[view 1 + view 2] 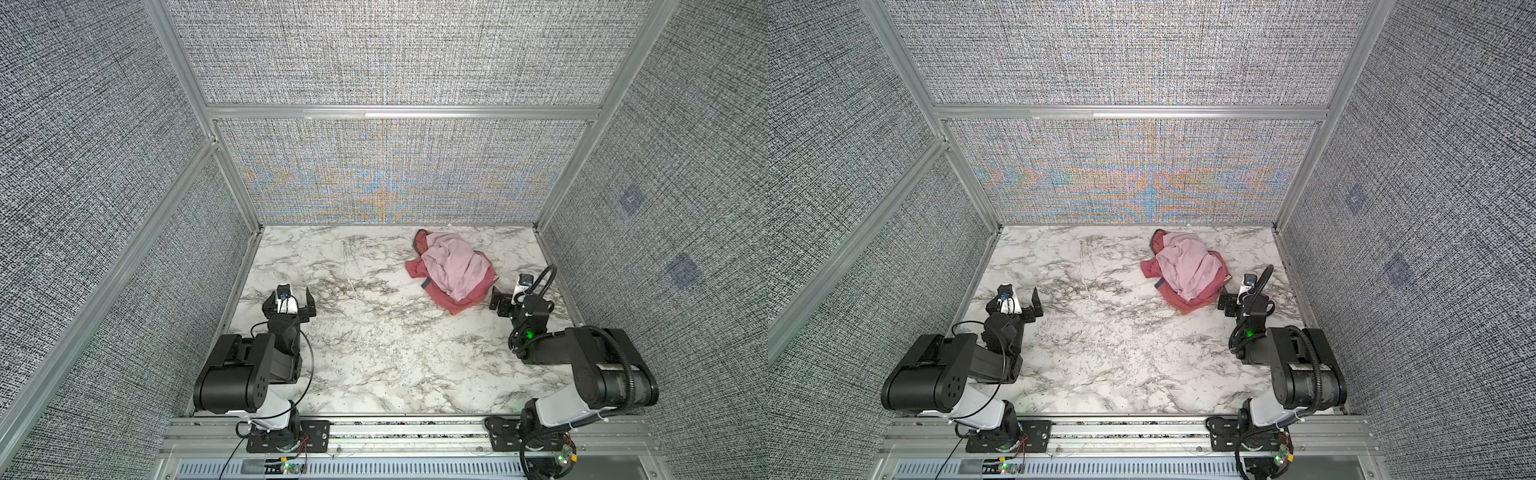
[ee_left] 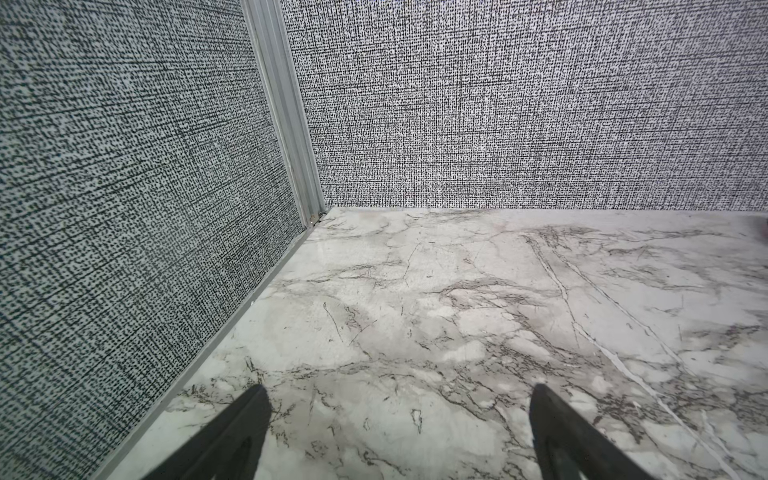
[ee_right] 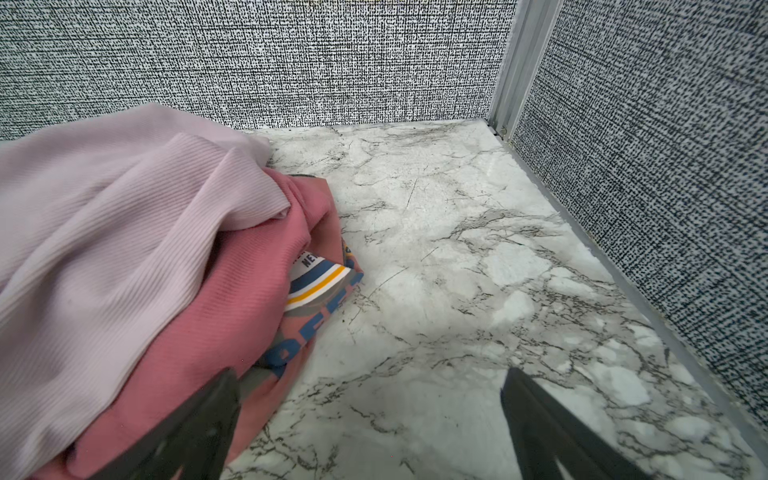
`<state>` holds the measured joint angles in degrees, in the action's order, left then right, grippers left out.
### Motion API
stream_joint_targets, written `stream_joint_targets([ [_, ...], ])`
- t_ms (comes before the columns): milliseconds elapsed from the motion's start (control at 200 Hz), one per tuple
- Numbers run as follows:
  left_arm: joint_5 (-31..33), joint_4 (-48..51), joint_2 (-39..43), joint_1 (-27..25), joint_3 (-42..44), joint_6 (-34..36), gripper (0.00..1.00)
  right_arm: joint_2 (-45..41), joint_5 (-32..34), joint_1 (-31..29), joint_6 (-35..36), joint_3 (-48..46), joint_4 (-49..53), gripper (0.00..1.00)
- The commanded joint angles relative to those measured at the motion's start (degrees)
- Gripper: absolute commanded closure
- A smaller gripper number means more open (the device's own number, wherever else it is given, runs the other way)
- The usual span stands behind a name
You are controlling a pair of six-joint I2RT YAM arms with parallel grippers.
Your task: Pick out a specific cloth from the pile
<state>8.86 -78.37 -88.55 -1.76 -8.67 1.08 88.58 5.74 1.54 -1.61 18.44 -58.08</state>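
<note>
My right gripper should pull the coral cloth up by its front corner, because the pile is far from my left gripper and has the pale pink cloth on top.
In both top views the pile lies just right of the marble table's centre, toward the back. A pale pink ribbed cloth covers its top, over a darker rose-red garment. The garment, rose-red with grey-blue trim, sticks out underneath; a printed edge of it shows in the right wrist view. My right gripper is open just right of the pile, one finger at its edge. My left gripper is open over bare marble at the left.
Grey textured walls with aluminium posts close the table on three sides. The right wall stands near my right gripper, the left wall near my left gripper. Both arm bases sit on the front rail.
</note>
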Motion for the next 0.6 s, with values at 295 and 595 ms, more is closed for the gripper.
stream_joint_targets([
  [295,-0.34,-1.70,-0.13,0.13,-0.21,-0.19,0.01,-0.03,0.23,-0.04,0.00,0.30,-0.06,0.01],
  [595,0.11,3.83,6.26,0.05,-0.36,0.66,0.25,-11.28,4.23,-0.83,-0.56,4.15,15.61,0.01],
])
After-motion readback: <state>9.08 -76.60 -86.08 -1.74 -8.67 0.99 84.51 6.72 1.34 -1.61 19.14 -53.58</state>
